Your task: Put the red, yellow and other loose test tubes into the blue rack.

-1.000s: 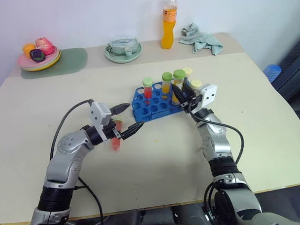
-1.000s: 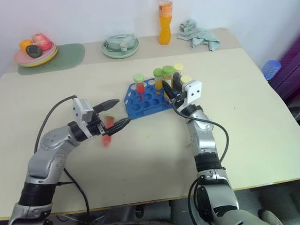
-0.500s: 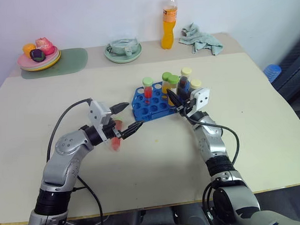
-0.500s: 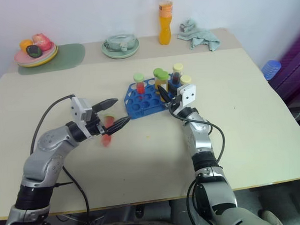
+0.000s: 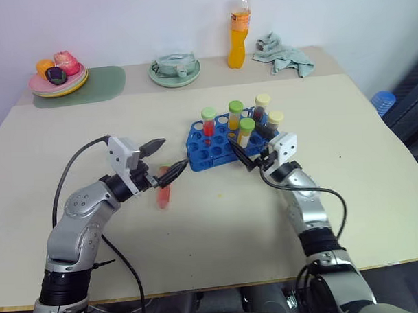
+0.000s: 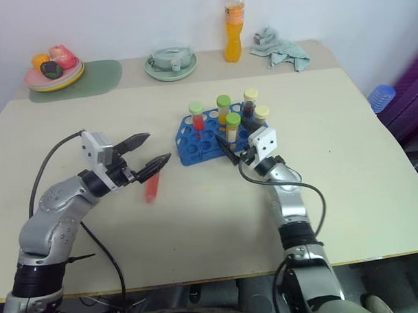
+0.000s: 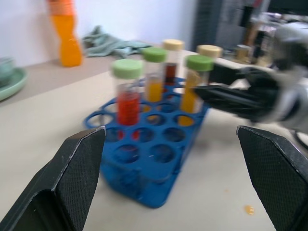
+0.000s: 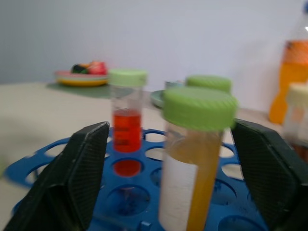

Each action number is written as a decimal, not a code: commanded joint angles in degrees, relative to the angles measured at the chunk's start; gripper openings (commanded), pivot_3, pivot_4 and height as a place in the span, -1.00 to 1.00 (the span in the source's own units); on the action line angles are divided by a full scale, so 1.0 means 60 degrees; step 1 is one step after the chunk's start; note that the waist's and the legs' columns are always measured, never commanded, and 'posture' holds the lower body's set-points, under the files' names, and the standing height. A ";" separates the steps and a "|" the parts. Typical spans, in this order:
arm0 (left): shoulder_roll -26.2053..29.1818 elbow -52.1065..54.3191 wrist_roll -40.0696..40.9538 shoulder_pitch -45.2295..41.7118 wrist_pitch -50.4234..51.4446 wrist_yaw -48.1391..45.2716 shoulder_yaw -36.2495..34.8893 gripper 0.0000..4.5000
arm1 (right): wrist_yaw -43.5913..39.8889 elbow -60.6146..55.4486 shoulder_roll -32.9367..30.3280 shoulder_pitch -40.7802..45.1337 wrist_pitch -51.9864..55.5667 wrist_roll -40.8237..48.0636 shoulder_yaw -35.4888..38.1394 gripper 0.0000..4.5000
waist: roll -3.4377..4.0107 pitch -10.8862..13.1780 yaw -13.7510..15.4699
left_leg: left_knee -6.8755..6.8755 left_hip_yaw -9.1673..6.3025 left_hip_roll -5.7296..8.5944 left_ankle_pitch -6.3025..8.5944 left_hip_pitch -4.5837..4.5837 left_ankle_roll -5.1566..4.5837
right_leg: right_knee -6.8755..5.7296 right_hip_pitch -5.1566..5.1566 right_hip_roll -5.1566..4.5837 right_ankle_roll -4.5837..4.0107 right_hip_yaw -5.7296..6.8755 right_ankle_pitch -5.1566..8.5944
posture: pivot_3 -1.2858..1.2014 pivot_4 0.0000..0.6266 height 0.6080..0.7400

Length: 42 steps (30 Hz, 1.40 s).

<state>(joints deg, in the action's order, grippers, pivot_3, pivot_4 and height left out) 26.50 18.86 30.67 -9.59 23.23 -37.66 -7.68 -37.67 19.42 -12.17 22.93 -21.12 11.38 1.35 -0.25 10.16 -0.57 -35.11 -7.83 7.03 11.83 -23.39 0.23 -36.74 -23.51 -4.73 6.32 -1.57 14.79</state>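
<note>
The loose red tube [image 5: 163, 197] is under my left gripper as it points at the rack, so my left gripper should move back, tilt down and grab the tube [image 5: 164, 188] below its cap.
The blue rack [image 5: 207, 151] stands mid-table with several capped tubes upright in it. Among them are a red one [image 5: 208, 124], a yellow one [image 5: 234, 116] and a second yellow one [image 5: 245, 132] in the front row. My right gripper [image 5: 248, 149] is open at the rack's near right side. In the right wrist view its fingers [image 8: 72, 173] stand wide on either side of that front yellow tube [image 8: 192, 159], clear of it. A loose red tube [image 5: 163, 192] lies on the table left of the rack. My left gripper [image 5: 165, 155] hovers open just above it, pointing at the rack [image 7: 144, 159].
Along the back edge stand an orange drink bottle [image 5: 236, 33], a crumpled green cloth [image 5: 282, 52], a pale green plate with a cup [image 5: 174, 68] and a pink plate of fruit [image 5: 58, 74] on a green mat. A small orange speck [image 5: 220, 194] lies before the rack.
My right gripper has opened and drawn back a little, leaving the yellow tube standing in the rack's front row. My left gripper has shifted slightly left, still open.
</note>
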 commanded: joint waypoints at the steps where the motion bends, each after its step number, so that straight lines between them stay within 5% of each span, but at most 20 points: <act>1: -0.0036 0.0691 -0.0351 -0.0031 0.0737 0.1520 -0.0388 1.00 | -0.0909 -0.2034 -0.1020 -0.0533 0.1355 0.0699 -0.0081 0.85 | -0.0001 0.0000 0.0001 | 0.0000 0.0000 0.0000 0.0000 0.0000 0.0000 | -0.0001 0.0000 -0.0001 0.0000 0.0000 0.0000 | 0.03 -0.52 1.00; 4: 0.0412 0.1638 -0.0961 0.0059 0.2236 0.2799 -0.0368 1.00 | -0.1613 -0.3354 -0.2293 -0.1183 0.2988 0.1667 0.0364 0.85 | -0.0002 0.0001 0.0001 | 0.0001 -0.0002 -0.0001 0.0001 -0.0002 -0.0001 | 0.0001 0.0000 -0.0018 0.0001 -0.0003 0.0001 | 0.03 -0.52 1.00; 9: 0.0643 0.2494 0.0441 -0.0328 0.4673 0.3296 -0.1011 1.00 | -0.2473 -0.4324 -0.4005 -0.2226 0.3977 0.2439 0.1300 0.85 | -0.0002 0.0002 0.0049 | -0.0003 -0.0002 -0.0002 0.0004 -0.0003 -0.0006 | 0.0006 0.0009 -0.0023 0.0002 0.0006 0.0004 | 0.03 -0.52 1.00; 14: 0.0953 0.2600 0.1373 -0.2331 1.0391 0.4159 -0.1585 1.00 | -0.3669 -0.5023 -0.5412 -0.2726 0.4811 0.3410 0.2171 0.85 | -0.0013 0.0009 0.0113 | -0.0018 -0.0004 -0.0002 0.0004 -0.0003 -0.0007 | -0.0003 0.0016 -0.0025 0.0008 0.0016 0.0006 | 0.03 -0.52 1.00; 16: 0.0555 0.2168 0.1669 -0.3274 1.1424 0.4390 -0.1934 1.00 | -0.4168 -0.5169 -0.5847 -0.2752 0.5106 0.3758 0.2321 0.85 | -0.0015 0.0009 0.0149 | -0.0023 -0.0003 -0.0001 0.0004 -0.0003 -0.0007 | -0.0007 0.0018 -0.0002 0.0013 0.0019 0.0009 | 0.03 -0.52 1.00; 24: 0.1658 -0.0393 0.5322 -0.4555 1.1544 0.6534 -0.1106 1.00 | -0.5000 -0.5231 -0.6376 -0.2028 0.6115 0.4503 0.2383 0.85 | -0.0028 0.0013 0.0205 | -0.0020 -0.0002 -0.0003 0.0005 -0.0003 -0.0006 | -0.0002 0.0014 -0.0032 0.0015 0.0016 0.0010 | 0.03 -0.52 1.00; 32: 0.1686 -0.3641 0.9422 -0.5994 1.1544 1.1095 -0.0302 1.00 | -0.5067 -0.5352 -0.6201 -0.1621 0.6195 0.4345 0.2184 0.85 | -0.0045 0.0018 0.0260 | -0.0032 -0.0012 0.0007 0.0007 -0.0009 -0.0006 | 0.0000 0.0021 -0.0048 0.0017 0.0015 0.0008 | 0.03 -0.52 1.00; 36: 0.2486 -0.4704 1.3144 -0.6265 1.0025 1.3756 0.1404 1.00 | -0.5029 -0.5319 -0.6137 -0.1583 0.6126 0.4262 0.2160 0.85 | -0.0045 0.0019 0.0198 | -0.0027 -0.0009 0.0008 0.0005 -0.0013 -0.0005 | -0.0011 0.0002 -0.0048 0.0017 0.0001 0.0008 | 0.03 -0.52 1.00; 42: 0.2383 -0.5409 1.3721 -0.6883 0.9606 1.5212 0.2133 1.00 | -0.5055 -0.5252 -0.6048 -0.1639 0.5961 0.4109 0.2174 0.85 | -0.0045 0.0019 0.0250 | -0.0040 -0.0001 0.0013 0.0002 -0.0013 0.0000 | -0.0038 -0.0005 -0.0050 0.0016 -0.0015 0.0009 | 0.03 -0.52 1.00</act>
<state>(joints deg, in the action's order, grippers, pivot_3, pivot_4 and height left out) 40.65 -13.46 111.78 -49.43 81.62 52.25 5.37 -67.95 -11.14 -48.55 12.64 15.81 35.99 13.63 -0.52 10.27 0.93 -35.35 -7.84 7.12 11.84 -23.47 0.23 -36.97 -23.54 -5.03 6.41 -1.66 14.84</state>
